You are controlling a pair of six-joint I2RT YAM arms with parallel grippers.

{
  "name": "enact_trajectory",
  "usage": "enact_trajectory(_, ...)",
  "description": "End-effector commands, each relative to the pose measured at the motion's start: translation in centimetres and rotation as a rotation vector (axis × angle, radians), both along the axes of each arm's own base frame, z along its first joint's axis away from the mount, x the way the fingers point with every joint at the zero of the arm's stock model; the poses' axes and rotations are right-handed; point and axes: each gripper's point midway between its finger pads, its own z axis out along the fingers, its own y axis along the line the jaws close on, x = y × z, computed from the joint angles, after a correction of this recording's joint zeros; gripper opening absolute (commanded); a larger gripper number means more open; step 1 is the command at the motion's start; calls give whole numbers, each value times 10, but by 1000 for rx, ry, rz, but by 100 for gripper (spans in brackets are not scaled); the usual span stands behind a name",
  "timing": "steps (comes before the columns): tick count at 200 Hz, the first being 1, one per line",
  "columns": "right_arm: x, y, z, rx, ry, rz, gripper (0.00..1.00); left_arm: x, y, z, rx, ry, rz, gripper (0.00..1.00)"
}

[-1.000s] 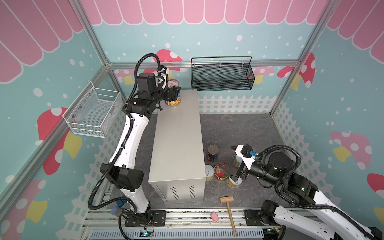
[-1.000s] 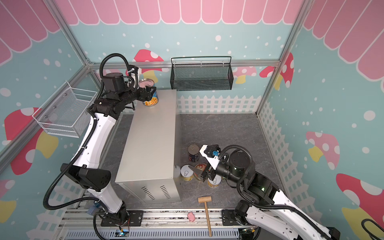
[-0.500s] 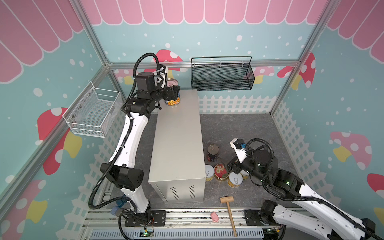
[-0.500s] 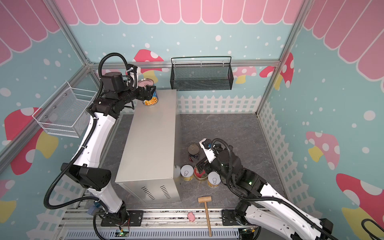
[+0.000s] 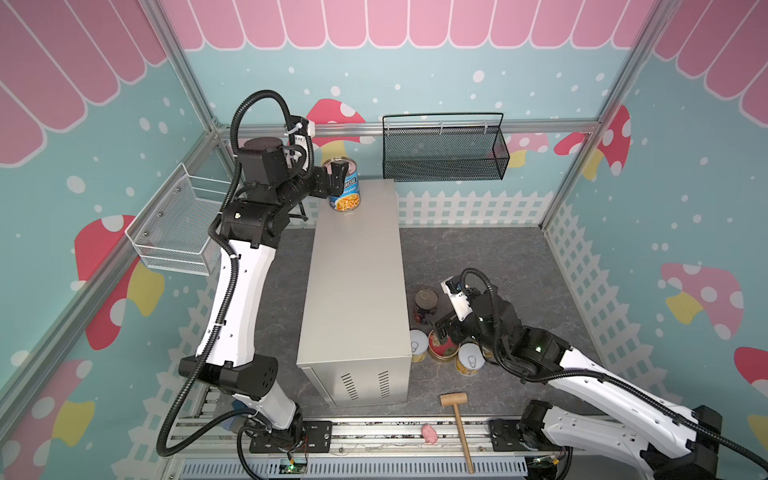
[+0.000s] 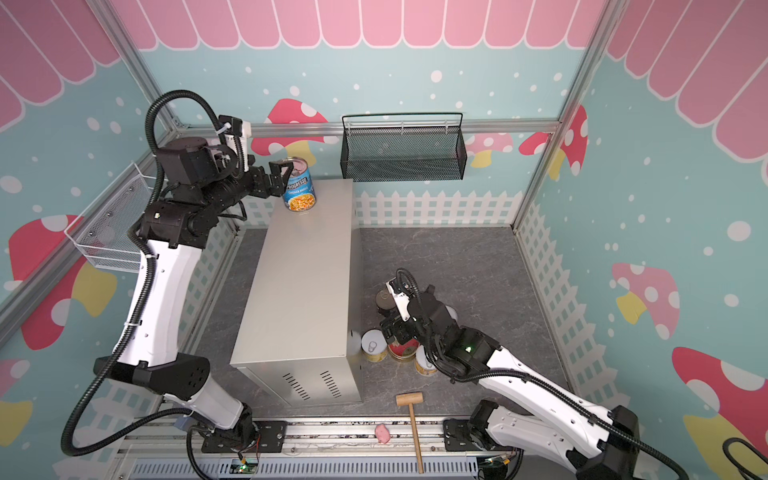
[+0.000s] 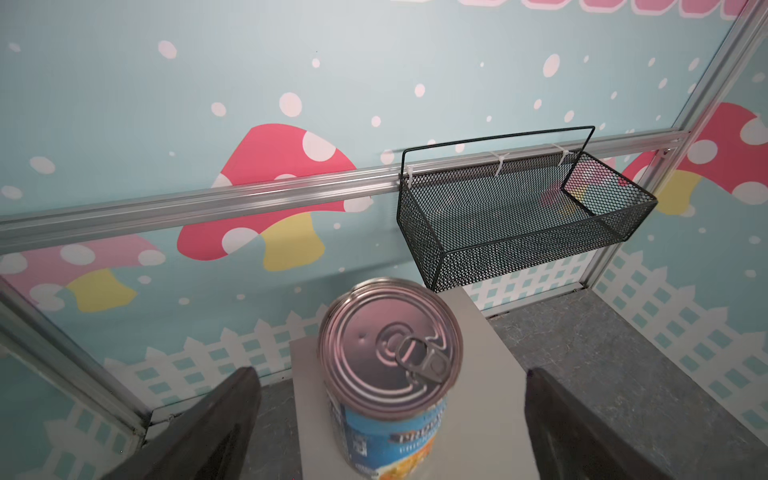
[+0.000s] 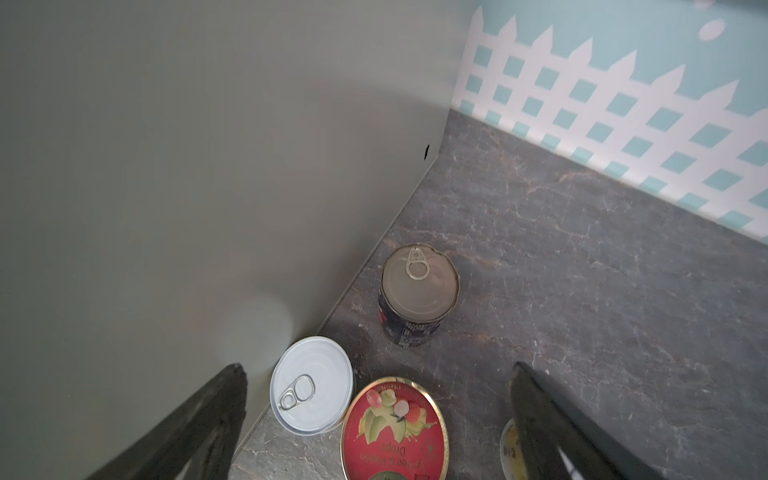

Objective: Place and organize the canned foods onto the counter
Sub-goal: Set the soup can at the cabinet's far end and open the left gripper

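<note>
The dark navy can point(image 5: 426, 299) is upright and clear of the red-lidded tin. My right gripper should keep moving toward it until the open fingers are around the can's body point(image 5: 421, 316).
A tall light-blue Progresso can point(image 5: 345, 189) point(image 6: 300, 189) point(image 7: 390, 374) stands upright at the far end of the counter point(image 5: 357, 291) point(image 6: 303, 291). My left gripper point(image 5: 338, 178) point(image 7: 390, 415) is open around the can, with a gap on each side. On the floor beside the counter stand a dark navy can point(image 5: 426, 303) point(image 8: 417, 295), a flat red-lidded tin point(image 5: 442, 350) point(image 8: 395, 428) and short yellow cans point(image 5: 419, 345) point(image 5: 469, 363) point(image 8: 311, 384). My right gripper point(image 5: 442, 328) point(image 8: 378, 370) hangs open just above the tin, holding nothing. My arm hides part of that group.
A black mesh basket point(image 5: 444, 149) hangs on the back wall, just right of the counter's far end. A white wire basket point(image 5: 174, 228) hangs on the left wall. A wooden mallet point(image 5: 457, 419) and a small pink toy point(image 5: 429, 433) lie near the front rail.
My left gripper has opened off the Progresso can, which stays upright on the counter. My right arm has swung in over the floor cans, closer to the counter's side.
</note>
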Motion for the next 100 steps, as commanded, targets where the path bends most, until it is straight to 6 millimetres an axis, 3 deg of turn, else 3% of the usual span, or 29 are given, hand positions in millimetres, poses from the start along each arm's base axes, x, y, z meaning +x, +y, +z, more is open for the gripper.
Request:
enact_trajectory(1, 10, 2, -9, 3, 69, -33, 99, -34, 5, -12, -22, 91, -7, 99)
enact_trajectory(44, 33, -1, -27, 1, 126, -60, 99, -96, -6, -45, -28, 159, -105, 99)
enact_trajectory(79, 50, -7, -44, -4, 170, -90, 99, -148, -40, -58, 4, 148, -260, 99)
enact_trajectory(100, 55, -3, -54, -31, 191, -77, 99, -169, -51, -66, -1, 156, -335, 99)
